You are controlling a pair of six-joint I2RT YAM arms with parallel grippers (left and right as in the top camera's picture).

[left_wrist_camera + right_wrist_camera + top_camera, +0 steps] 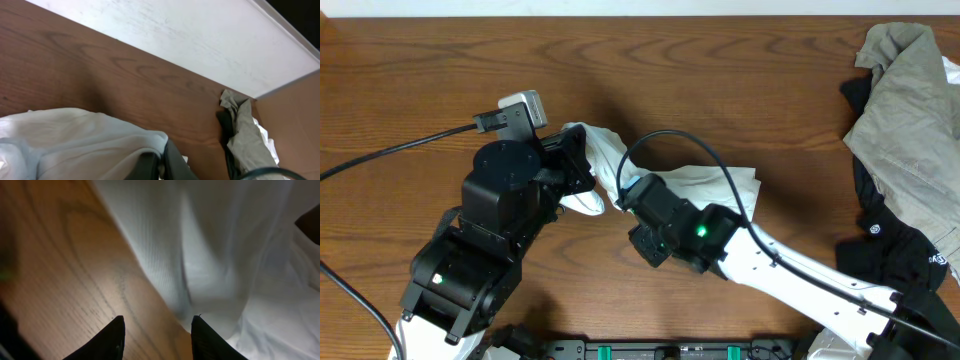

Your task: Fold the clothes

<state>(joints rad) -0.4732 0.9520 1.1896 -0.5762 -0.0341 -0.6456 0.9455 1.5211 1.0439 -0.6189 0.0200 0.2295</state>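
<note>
The white garment is bunched up into a narrow strip [607, 152] next to my left gripper. My left gripper should stay there while my right gripper spreads out the garment's near edge [611, 194].
A white garment [695, 183] lies crumpled on the wooden table [620, 70] at the middle. My left gripper [582, 165] is shut on its left edge; in the left wrist view the white cloth [80, 142] is pinched between the dark fingers [162, 165]. My right gripper [623, 193] sits just right of the left one, at the garment's near edge. In the right wrist view its fingers [157, 322] are open and empty above the wood, with the white garment [225, 255] just beyond the tips.
A pile of clothes, an olive-grey garment [910, 110] over black ones [895, 255], lies at the table's right edge; it also shows in the left wrist view [245, 130]. A black cable [400, 150] runs across the left of the table. A white wall [200, 40] stands behind the table.
</note>
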